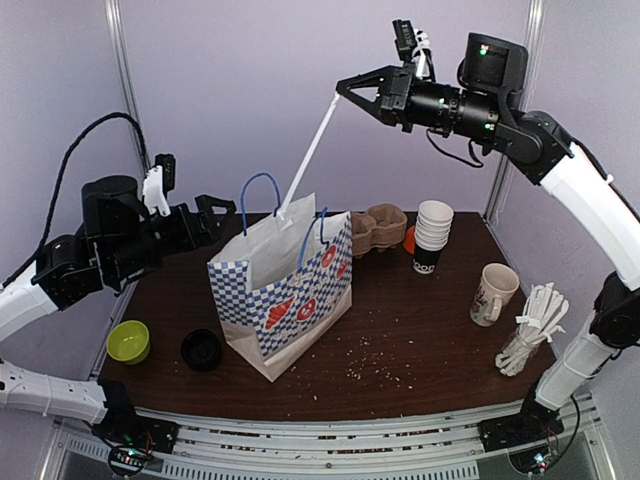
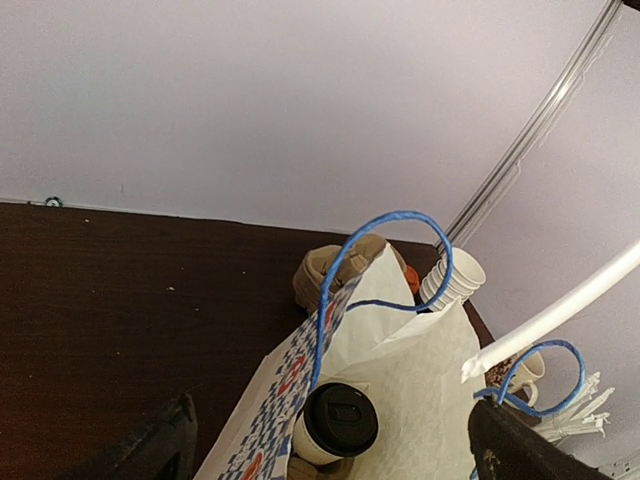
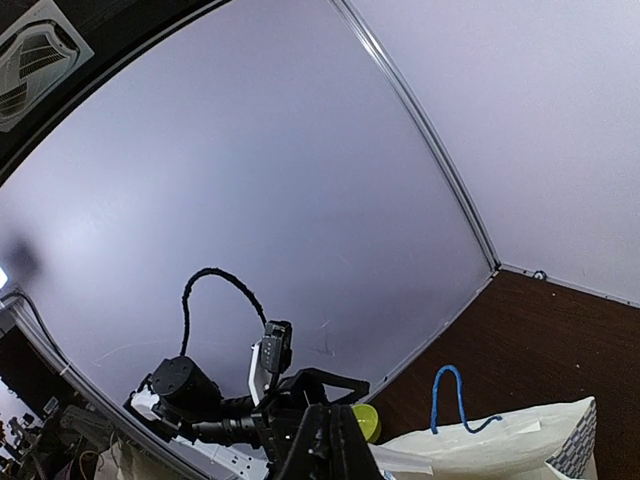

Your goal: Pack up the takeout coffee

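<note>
I should keep lowering the straw with my right gripper until it reaches inside, then let go of it, because the straw's lower end (image 1: 283, 212) points down into the bag's opening (image 1: 272, 250).
The takeout coffee (image 2: 340, 422), a paper cup under a black lid, stands inside the blue-checked paper bag (image 1: 290, 300); only the left wrist view shows it. My left gripper (image 1: 222, 218) hovers open just left of the bag's mouth, its dark fingers (image 2: 165, 448) on either side of the cup from above, touching nothing. High above the table, my right gripper (image 1: 343, 89) is shut on the top end of a long white wrapped straw (image 1: 310, 150). The straw slants down and its lower end reaches the bag's mouth between the blue handles (image 1: 262, 195).
Behind the bag sit a brown cardboard cup carrier (image 1: 380, 228), an orange object (image 1: 409, 240) and a stack of lidless paper cups (image 1: 433, 232). At the right stand a cream mug (image 1: 493, 293) and a bundle of wrapped straws (image 1: 530, 330). A green bowl (image 1: 129, 341) and a black lid (image 1: 202, 349) lie front left.
</note>
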Controlling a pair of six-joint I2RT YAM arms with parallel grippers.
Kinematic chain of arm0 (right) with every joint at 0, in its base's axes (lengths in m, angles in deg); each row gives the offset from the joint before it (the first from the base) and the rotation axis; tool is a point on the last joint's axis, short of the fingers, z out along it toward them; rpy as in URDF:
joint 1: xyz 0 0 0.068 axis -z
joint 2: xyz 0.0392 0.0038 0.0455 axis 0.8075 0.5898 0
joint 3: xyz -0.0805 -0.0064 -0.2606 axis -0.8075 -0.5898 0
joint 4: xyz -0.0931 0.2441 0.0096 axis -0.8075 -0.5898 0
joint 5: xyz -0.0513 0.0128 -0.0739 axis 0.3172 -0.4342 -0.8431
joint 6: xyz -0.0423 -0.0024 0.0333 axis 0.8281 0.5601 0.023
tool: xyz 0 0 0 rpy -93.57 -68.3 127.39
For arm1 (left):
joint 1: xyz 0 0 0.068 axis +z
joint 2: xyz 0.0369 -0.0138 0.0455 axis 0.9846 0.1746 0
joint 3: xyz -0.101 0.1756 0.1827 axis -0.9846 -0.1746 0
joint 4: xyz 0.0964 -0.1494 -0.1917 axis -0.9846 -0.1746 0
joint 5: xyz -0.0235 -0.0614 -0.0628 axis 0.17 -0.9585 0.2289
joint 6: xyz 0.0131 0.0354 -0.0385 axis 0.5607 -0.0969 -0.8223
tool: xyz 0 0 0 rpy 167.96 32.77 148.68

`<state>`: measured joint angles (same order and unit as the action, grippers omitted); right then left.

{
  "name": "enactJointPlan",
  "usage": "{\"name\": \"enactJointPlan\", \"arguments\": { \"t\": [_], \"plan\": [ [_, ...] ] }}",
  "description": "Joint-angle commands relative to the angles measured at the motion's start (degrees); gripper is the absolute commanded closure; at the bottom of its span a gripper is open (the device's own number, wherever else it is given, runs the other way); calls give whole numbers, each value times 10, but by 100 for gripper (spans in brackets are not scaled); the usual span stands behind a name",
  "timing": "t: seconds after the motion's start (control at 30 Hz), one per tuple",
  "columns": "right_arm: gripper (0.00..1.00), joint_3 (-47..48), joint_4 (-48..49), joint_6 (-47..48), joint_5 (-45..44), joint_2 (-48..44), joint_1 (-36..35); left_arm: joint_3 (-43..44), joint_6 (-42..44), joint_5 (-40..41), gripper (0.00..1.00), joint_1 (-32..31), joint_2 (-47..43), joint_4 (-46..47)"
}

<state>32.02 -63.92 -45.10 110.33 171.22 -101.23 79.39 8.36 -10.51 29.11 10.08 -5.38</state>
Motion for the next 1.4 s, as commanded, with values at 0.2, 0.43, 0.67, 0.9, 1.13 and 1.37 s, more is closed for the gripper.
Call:
{"name": "enactJointPlan", "arguments": {
  "t": [0.2, 0.43, 0.67, 0.9, 1.13, 1.37],
  "plan": [
    [100, 21, -87, 98, -101, 55, -80, -43, -8, 48, 2, 4, -62, -5],
    [100, -37, -54, 97, -113, 73, -93, -57, -17, 49, 2, 4, -68, -8],
    [100, -91, 7, 61, -84, 106, -99, -71, -25, 51, 2, 4, -81, -13],
    [100, -121, 13, 50, -86, 142, -108, -85, -32, 55, 2, 4, -98, -22],
    [61, -119, -4, 57, -69, 136, -109, -88, -37, 54, 2, 4, -102, -29],
    [30, -95, -25, 61, -60, 77, -109, -86, -41, 56, 2, 4, -96, -30]
  ]
}}
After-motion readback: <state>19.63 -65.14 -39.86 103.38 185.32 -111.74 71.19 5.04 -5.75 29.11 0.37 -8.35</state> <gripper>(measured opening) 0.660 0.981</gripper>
